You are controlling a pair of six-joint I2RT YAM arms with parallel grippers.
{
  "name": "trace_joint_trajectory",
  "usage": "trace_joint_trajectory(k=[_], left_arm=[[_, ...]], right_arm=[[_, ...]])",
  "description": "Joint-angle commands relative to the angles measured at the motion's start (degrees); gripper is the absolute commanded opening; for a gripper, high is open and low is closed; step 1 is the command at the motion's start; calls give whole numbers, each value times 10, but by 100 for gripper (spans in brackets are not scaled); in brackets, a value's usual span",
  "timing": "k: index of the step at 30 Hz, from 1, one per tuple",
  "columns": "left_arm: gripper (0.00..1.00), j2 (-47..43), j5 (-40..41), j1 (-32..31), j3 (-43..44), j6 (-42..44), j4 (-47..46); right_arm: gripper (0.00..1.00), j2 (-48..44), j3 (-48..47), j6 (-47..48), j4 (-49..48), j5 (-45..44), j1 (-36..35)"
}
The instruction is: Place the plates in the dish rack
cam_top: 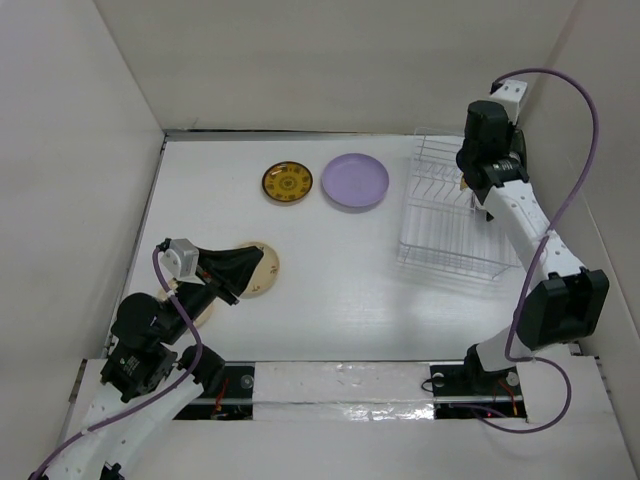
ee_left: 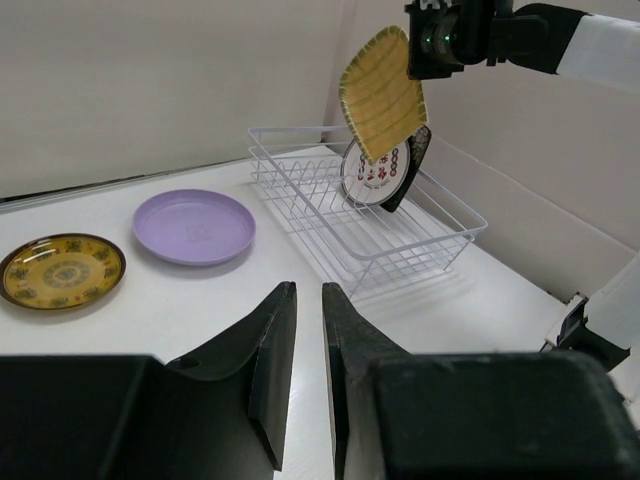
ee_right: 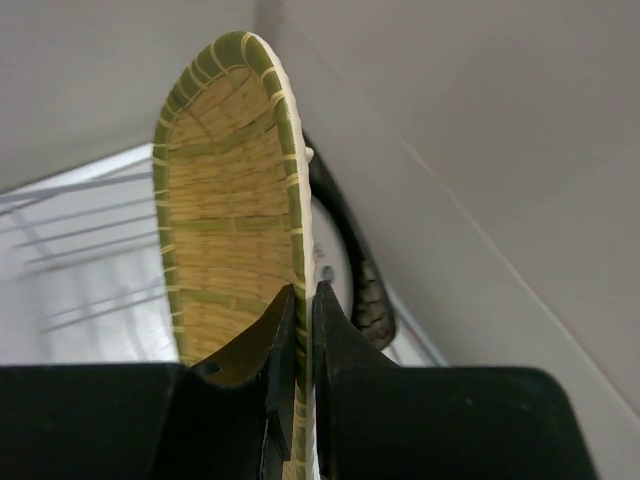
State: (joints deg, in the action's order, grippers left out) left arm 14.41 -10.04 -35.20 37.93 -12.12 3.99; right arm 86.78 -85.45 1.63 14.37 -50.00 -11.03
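Observation:
The yellow ribbed plate [ee_left: 384, 95] hangs edge down, parallel to the white plate, so my right gripper should go on lowering it until its rim rests in the rack wires [ee_left: 328, 192].
My right gripper [ee_right: 305, 300] is shut on the rim of the yellow ribbed plate [ee_right: 230, 230], which hangs tilted above the far end of the white wire dish rack [ee_left: 400, 235]. Under it a white plate with red characters [ee_left: 375, 172] stands in the rack, with a dark patterned dish [ee_left: 412, 165] behind it. The lavender plate [cam_top: 354, 181] and the brown-and-yellow plate [cam_top: 287, 182] lie flat on the table left of the rack. My left gripper [ee_left: 308, 295] is over a cream plate [cam_top: 264, 270], its jaws a narrow gap apart with nothing between them.
Another cream plate [cam_top: 200, 308] lies partly hidden under the left arm. White walls enclose the table on three sides, and the rack [cam_top: 440, 215] sits close to the right wall. A purple cable loops from each arm.

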Motion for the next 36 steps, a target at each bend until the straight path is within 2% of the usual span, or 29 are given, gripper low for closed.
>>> trace_joint_trajectory(k=[1, 11, 20, 29, 30, 31, 33, 34, 36], left_arm=[[14, -4, -7, -2, -1, -2, -26], [14, 0, -2, -2, 0, -2, -24], [14, 4, 3, -2, -1, -1, -24], [14, 4, 13, -2, -1, -1, -22], [15, 5, 14, -2, -1, -1, -22], [15, 5, 16, -2, -1, -1, -22], [15, 6, 17, -2, -1, -1, -22], [15, 7, 18, -2, -1, -1, -22], [15, 9, 17, -2, -1, -1, -22]], right_arm=[[0, 21, -22, 68, -79, -104, 28], [0, 103, -14, 214, -194, -145, 41], [0, 145, 19, 226, -229, -106, 29], [0, 185, 34, 194, -235, -80, 29], [4, 187, 37, 190, -238, -81, 29], [20, 186, 38, 190, -239, -87, 29], [44, 181, 37, 189, -241, -96, 24], [61, 166, 35, 183, -234, -95, 19], [69, 146, 25, 164, -213, -87, 13]])
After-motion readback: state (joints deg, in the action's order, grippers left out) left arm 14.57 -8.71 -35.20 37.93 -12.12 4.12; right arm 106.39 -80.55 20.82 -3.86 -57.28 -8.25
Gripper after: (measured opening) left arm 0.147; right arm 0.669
